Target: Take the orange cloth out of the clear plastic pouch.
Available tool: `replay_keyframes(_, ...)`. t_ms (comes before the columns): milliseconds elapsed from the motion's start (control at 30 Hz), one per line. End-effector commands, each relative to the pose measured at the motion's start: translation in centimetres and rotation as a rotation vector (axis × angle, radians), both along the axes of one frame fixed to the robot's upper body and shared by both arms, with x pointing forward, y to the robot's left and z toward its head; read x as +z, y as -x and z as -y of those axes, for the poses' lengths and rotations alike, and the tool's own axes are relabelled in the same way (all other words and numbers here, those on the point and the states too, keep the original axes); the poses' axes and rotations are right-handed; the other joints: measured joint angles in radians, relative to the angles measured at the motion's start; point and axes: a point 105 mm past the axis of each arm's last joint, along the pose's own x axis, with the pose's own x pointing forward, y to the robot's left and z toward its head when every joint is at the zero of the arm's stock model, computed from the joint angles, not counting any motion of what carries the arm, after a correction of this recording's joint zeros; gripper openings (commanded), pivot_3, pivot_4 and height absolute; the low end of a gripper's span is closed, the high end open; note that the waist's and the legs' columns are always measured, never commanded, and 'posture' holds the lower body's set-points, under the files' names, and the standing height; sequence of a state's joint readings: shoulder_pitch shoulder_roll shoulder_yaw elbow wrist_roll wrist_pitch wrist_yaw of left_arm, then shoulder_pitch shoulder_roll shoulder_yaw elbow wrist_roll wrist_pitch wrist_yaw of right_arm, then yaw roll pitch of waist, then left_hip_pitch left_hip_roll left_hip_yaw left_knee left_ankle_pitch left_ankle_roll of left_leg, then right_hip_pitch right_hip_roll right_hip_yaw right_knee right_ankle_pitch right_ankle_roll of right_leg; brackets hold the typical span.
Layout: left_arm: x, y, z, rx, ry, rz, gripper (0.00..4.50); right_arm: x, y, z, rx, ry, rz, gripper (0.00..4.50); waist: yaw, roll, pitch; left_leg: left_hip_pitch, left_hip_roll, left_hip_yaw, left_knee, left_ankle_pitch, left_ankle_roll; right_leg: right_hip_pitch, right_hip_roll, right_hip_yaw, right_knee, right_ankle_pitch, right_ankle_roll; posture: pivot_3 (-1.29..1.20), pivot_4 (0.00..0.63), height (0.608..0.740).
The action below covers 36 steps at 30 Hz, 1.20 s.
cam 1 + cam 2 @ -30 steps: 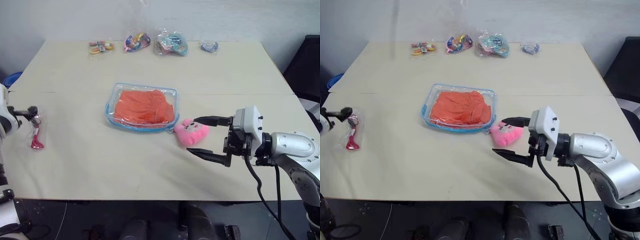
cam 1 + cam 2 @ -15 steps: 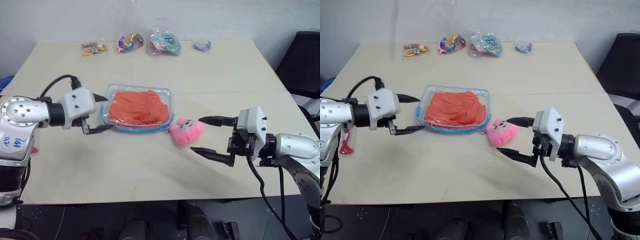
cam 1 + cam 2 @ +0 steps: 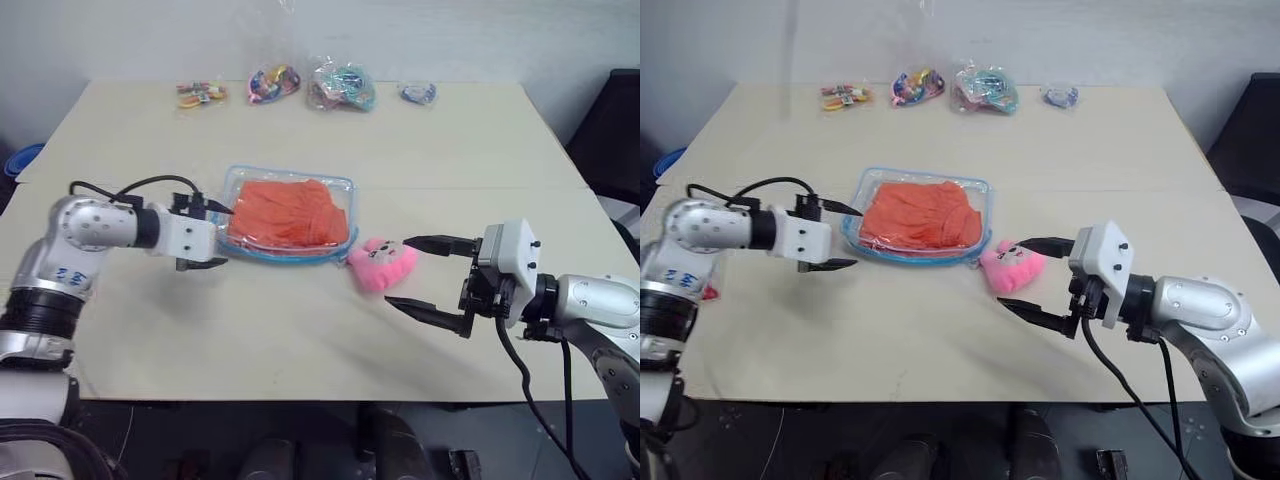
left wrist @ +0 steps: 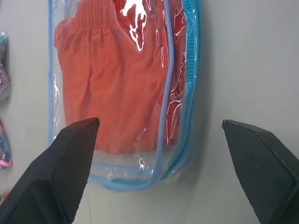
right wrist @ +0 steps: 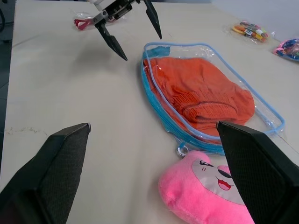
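Observation:
My gripper will pull the pink plush toy (image 3: 382, 264) along, and the zip will slide open, because the toy sits at the end of the pouch's blue zip (image 3: 345, 250).
The clear plastic pouch (image 3: 284, 256), flat with light blue trim, lies mid-table with the orange cloth (image 3: 290, 212) inside it. My left gripper (image 3: 229, 237) is open at the pouch's left end, one finger over the edge and one in front of it. In the left wrist view its fingers (image 4: 70, 163) spread wide, with the end of the pouch (image 4: 187, 84) and the cloth (image 4: 117, 84) between and beyond them. My right gripper (image 3: 397, 271) is open to the right of the pouch, its fingertips beside a pink plush toy (image 3: 380, 266), holding nothing.
Several small clear bags of colourful items (image 3: 342, 88) line the table's far edge. A small packet with a red item (image 5: 84, 22) lies near the left edge. A dark chair (image 3: 615, 140) stands beyond the table's right side.
My left arm has swung in from the far left edge of the table to the pouch's left end, turning its wrist on the way. The right gripper has stayed by the plush toy.

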<state>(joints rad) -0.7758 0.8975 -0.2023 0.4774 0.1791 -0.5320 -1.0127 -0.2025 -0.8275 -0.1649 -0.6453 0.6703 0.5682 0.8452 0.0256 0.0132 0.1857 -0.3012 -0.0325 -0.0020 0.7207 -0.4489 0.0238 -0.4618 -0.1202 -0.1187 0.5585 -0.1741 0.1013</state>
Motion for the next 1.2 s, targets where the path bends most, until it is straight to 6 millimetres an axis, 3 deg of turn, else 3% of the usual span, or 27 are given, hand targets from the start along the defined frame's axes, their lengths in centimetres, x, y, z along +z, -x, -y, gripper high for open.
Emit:
replay_keyframes(33, 0.6, -1.2, 0.2, -0.003, -0.024, 0.091, 4.48, 1.1, 0.8, -0.1, 0.007, 0.002, 0.055, 4.50, -0.001, 0.000, 0.000, 0.000, 0.000, 0.000, 0.000, 0.000, 0.000, 0.000, 0.000, 0.000, 0.000, 0.000, 0.000, 0.00, 0.150, 0.740)
replay_keyframes(133, 0.5, -1.5, 0.2, -0.006, -0.021, 0.098, 3.87, 1.0, 0.9, 0.1, -0.007, 0.006, 0.054, 4.50, -0.002, 0.000, 0.000, 0.000, 0.000, 0.001, 0.000, 0.000, 0.000, 0.000, 0.001, 0.000, 0.000, 0.000, 0.000, 0.00, 0.150, 0.740)
replay_keyframes(333, 0.5, -1.8, 0.1, -0.009, -0.013, 0.111, 1.91, 0.9, 1.1, 0.2, -0.021, 0.006, 0.050, 4.50, -0.002, 0.000, 0.000, 0.001, 0.001, 0.001, 0.000, 0.000, 0.000, 0.000, 0.001, 0.001, 0.000, 0.000, 0.000, 0.00, 0.150, 0.740)
replay_keyframes(533, -0.1, 0.2, 0.8, -0.079, 0.030, 0.032, 0.02, 0.7, 1.2, 0.4, -0.024, 0.011, 0.044, 4.50, -0.002, 0.000, 0.000, 0.001, 0.001, 0.001, 0.000, 0.000, 0.000, 0.000, 0.001, 0.001, 0.000, 0.000, 0.000, 0.00, 0.150, 0.740)
replay_keyframes(833, 0.1, 4.7, -0.1, -0.076, 0.045, 0.027, 0.02, 0.4, 1.4, 0.7, 0.001, 0.033, 0.016, 4.50, -0.004, 0.000, 0.000, 0.001, 0.004, 0.002, 0.000, -0.001, -0.001, 0.000, 0.003, 0.002, 0.000, 0.000, 0.000, 0.00, 0.150, 0.740)
replay_keyframes(1200, -2.0, 5.3, -1.0, -0.050, -0.005, 0.037, 0.02, -0.1, 1.7, 0.6, 0.050, 0.053, -0.015, 4.50, -0.002, 0.000, 0.000, 0.002, 0.004, 0.002, 0.000, -0.001, 0.000, 0.000, 0.004, 0.004, 0.000, 0.000, -0.001, 0.00, 0.150, 0.740)
